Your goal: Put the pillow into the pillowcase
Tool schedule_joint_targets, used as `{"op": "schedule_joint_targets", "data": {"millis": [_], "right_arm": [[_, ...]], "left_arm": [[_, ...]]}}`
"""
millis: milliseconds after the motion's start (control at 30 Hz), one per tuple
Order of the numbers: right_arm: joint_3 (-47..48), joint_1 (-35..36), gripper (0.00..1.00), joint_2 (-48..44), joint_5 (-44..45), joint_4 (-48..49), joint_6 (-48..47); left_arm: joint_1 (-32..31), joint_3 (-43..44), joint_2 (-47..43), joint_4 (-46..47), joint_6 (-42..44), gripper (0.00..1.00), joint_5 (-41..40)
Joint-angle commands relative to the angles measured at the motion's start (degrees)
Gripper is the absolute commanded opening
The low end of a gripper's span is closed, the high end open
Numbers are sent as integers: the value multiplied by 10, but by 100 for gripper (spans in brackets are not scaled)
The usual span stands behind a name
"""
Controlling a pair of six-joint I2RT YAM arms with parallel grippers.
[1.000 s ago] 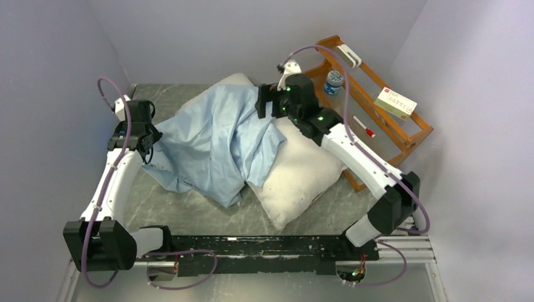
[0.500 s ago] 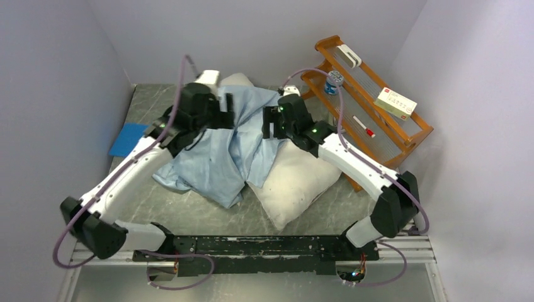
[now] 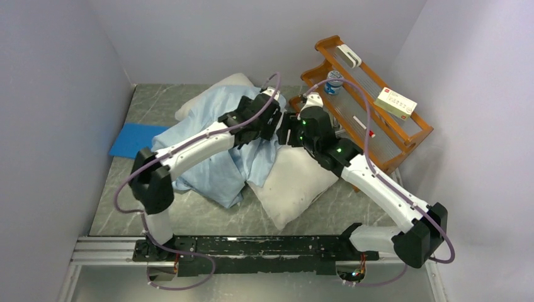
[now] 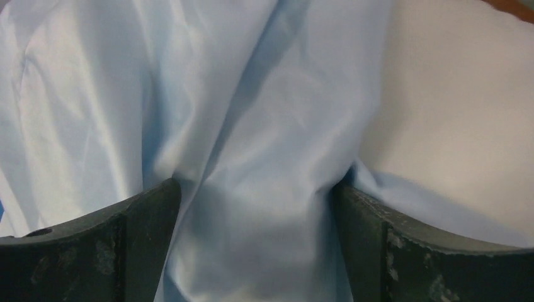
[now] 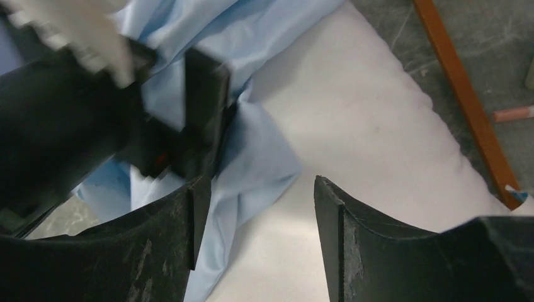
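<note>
The pillow's far half (image 3: 215, 111) is under the pillowcase. My left gripper should drag the pillowcase off first, and then my right gripper should take the pillow there.
The white pillow (image 3: 296, 182) lies slantwise on the table, its far half under the wrinkled light-blue pillowcase (image 3: 211, 148). My left gripper (image 3: 274, 122) reaches across to the pillowcase's right edge. In the left wrist view it (image 4: 255, 192) is open wide and pressed down, with a bulge of pillowcase (image 4: 252, 126) between its fingers (image 4: 126, 245) and bare pillow (image 4: 453, 107) at the right. My right gripper (image 3: 286, 133) hovers right beside it. It (image 5: 255, 185) is open over the pillow (image 5: 352, 126), a pillowcase (image 5: 252, 163) fold against its left finger.
An orange wooden rack (image 3: 403, 135) stands at the back right, holding a small box (image 3: 395, 102), a bottle (image 3: 334, 80) and a red-capped pen (image 3: 364, 126). A flat bright-blue mat (image 3: 133, 139) lies by the left wall. Both grippers crowd together.
The left arm let go at the pillowcase's left side, swung across to its right edge and opened wide. The right gripper shifted slightly toward the rack and its jaws narrowed.
</note>
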Motion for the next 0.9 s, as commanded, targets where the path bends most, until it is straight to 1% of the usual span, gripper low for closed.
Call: {"op": "schedule_joint_targets", "data": {"millis": [0,67,100,133,167,200,300,333,433,567,633,733,800,867], "right_arm": [[-27,4,64,-31,-23,28,24],[-36,3,64,-35,-28,36,24],[-38,3,63,-36,-28,37,24],[-40,3,63,-37,-28,38,23],[-41,4,63,-39,-27,38,22],[-43,3,62,-40,-27,39,21],[-49,4,62,-50,-30,51,18],[-53,3,62,-55,-34,58,17],[-61,4,63,-60,-52,81,12],[-66,4,66,-56,-77,98,-1],[-66,5,66,-54,-80,98,-4],[-60,5,66,-50,-88,93,-6],[-55,5,66,-47,-96,88,-7],[-51,5,66,-45,-97,81,-7]], "left_arm": [[14,70,60,-4,13,92,-71],[17,83,78,3,18,81,-92],[19,83,80,12,21,69,-106],[20,81,77,22,24,51,-118],[21,80,72,31,26,39,-127],[23,80,62,40,29,30,-131],[38,85,22,68,28,8,-136],[46,88,7,78,26,5,-137],[91,93,-33,118,11,5,-138],[193,92,-56,192,-16,5,-110],[245,124,-34,213,-30,5,-100],[315,202,28,212,-62,5,-80],[346,253,66,203,-70,5,-80],[364,278,93,215,-59,5,-94]]}}
